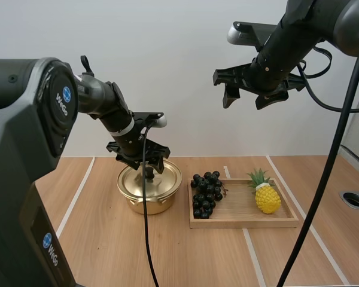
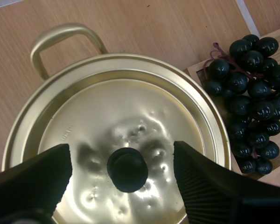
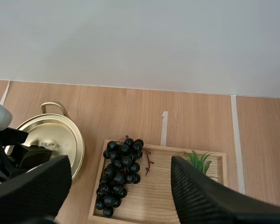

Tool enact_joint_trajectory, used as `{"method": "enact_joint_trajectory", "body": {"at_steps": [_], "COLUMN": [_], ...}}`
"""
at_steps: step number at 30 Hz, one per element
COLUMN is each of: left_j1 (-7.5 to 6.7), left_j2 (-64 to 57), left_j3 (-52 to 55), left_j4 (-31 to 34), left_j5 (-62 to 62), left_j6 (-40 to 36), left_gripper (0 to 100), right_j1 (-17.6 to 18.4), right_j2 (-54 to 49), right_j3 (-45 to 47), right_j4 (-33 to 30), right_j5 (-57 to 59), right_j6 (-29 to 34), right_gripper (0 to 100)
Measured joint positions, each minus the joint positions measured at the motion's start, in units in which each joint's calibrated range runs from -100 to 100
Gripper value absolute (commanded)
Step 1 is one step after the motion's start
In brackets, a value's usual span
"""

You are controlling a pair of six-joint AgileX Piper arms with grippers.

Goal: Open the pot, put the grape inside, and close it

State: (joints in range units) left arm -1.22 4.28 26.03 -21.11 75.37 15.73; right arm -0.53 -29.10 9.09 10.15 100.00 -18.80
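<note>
The pot's loop handle (image 2: 67,29) sticks out from under the lid's rim (image 1: 166,180). The lid will come off alone when I lift its black knob.
A gold pot (image 1: 149,190) stands on the table with its lid (image 2: 126,126) on. My left gripper (image 1: 145,162) hangs open just above the lid, one finger on each side of the black knob (image 2: 127,170) without touching it. A bunch of dark grapes (image 1: 206,194) lies at the left end of a wooden tray (image 1: 245,216), beside the pot; the grapes (image 2: 252,93) also appear past the pot's rim. My right gripper (image 1: 260,89) is open high in the air over the tray, with the grapes (image 3: 120,175) and the pot lid (image 3: 53,140) far below it.
A toy pineapple (image 1: 266,194) lies on the right part of the tray. White tape lines (image 1: 78,194) cross the wooden table. A round grommet hole (image 1: 354,200) sits near the table's right edge.
</note>
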Motion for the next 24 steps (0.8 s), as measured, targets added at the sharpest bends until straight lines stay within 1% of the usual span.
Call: {"method": "enact_joint_trajectory", "body": {"at_steps": [4, 5, 6, 7, 8, 9, 14, 20, 24], "left_j1": [0.00, 0.00, 0.00, 0.00, 0.00, 0.00, 0.00, 0.00, 0.00], "left_j2": [0.1, 0.1, 0.1, 0.1, 0.2, 0.2, 0.2, 0.2, 0.2], "left_j3": [0.0, 0.0, 0.0, 0.0, 0.0, 0.0, 0.0, -0.3, -3.4], "left_j4": [0.0, 0.0, 0.0, 0.0, 0.0, 0.0, 0.3, 0.4, 0.5], "left_j5": [0.0, 0.2, 0.6, 1.7, 2.8, 3.8, 6.0, 6.1, 7.4], "left_j6": [0.1, 0.1, 0.1, 0.1, -0.2, -0.7, -3.9, -4.3, -4.8], "left_gripper": [100, 90, 69, 46, 25, 0, 2, 2, 2], "right_j1": [0.0, 0.0, 0.0, 0.0, 0.0, 0.0, 0.0, 0.0, 0.0], "right_j2": [0.0, 0.0, 0.0, 0.0, 0.0, 0.0, -0.1, -0.7, -0.8], "right_j3": [0.0, 0.0, 0.0, 0.0, 0.0, 0.0, 0.0, 0.0, 0.0], "right_j4": [0.0, 0.0, 0.0, 0.0, 0.0, 0.0, 0.0, 0.0, 0.0], "right_j5": [0.0, 0.0, 0.0, 0.0, 0.0, 0.0, 0.0, 0.0, 0.0], "right_j6": [0.0, 0.0, 0.0, 0.0, 0.0, 0.0, 0.0, 0.0, 0.0], "right_gripper": [100, 100, 100, 100, 100, 100, 100, 100, 100]}}
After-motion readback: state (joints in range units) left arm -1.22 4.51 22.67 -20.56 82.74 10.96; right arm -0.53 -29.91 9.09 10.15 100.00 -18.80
